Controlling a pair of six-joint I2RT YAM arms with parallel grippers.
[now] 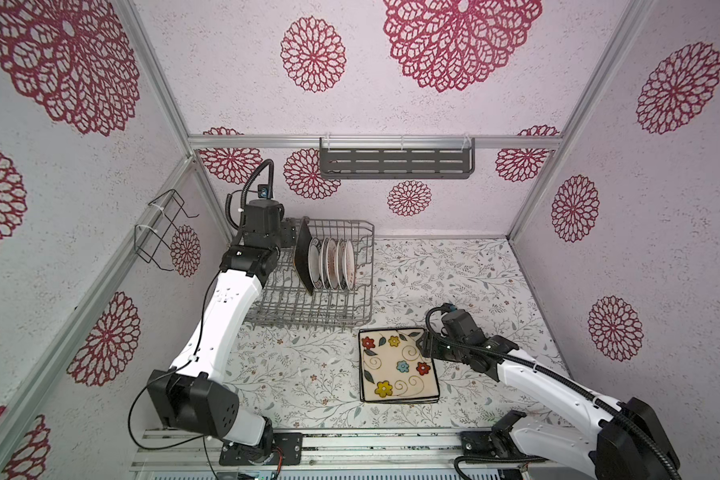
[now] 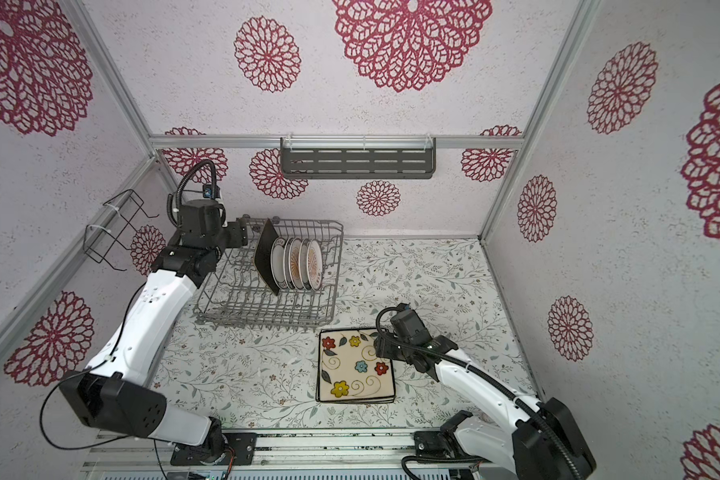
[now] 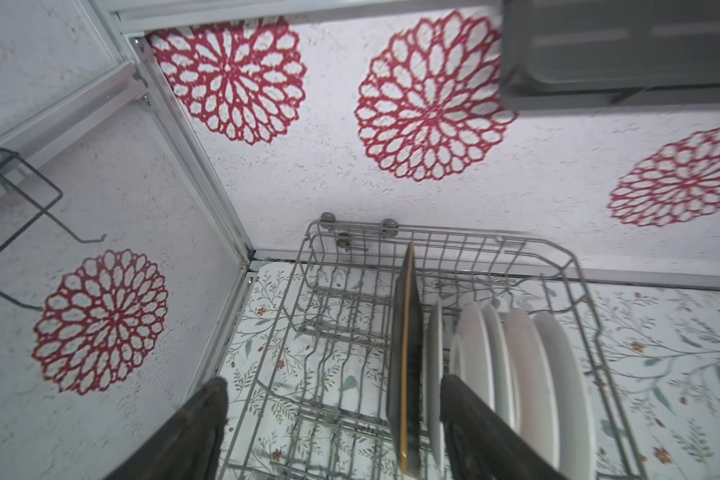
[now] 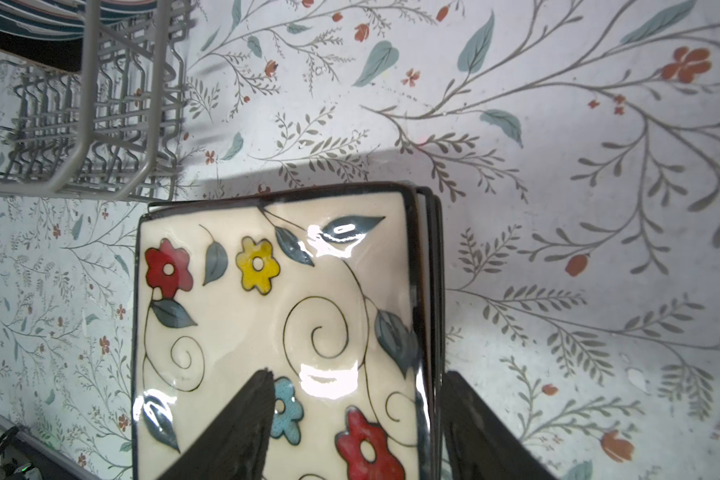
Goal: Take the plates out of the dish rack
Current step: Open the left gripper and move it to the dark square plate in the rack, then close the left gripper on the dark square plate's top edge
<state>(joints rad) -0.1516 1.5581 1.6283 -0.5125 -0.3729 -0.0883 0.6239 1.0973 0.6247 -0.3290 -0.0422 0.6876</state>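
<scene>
My left gripper keeps moving until its fingers, in line with the dark plate's thin edge [image 3: 408, 336] rising above the white plates, straddle the dark plate's top corner [image 2: 268, 226].
The grey wire dish rack [image 1: 308, 321] [image 2: 262, 319] stands at the back left of the table. A dark brown rectangular plate [image 1: 302, 254] [image 3: 406, 365] stands upright in it, with several small round white plates [image 1: 334, 264] [image 3: 528, 374] beside it. My left gripper [image 3: 337, 399] [image 1: 290, 237] is open, its fingers to the left of the dark plate, with no plate between them. A cream floral plate [image 1: 395, 365] [image 4: 267, 299] lies flat on a stack of black-rimmed plates [image 4: 433, 291]. My right gripper [image 4: 356, 399] [image 1: 427, 347] is open astride the stack's right edge.
A grey slotted shelf [image 1: 395, 163] hangs on the back wall. A small black wire holder [image 1: 159, 232] is fixed to the left wall near the left arm. The rack's raised sides [image 3: 574, 282] enclose the plates. An aluminium rail [image 1: 350, 440] runs along the table's front.
</scene>
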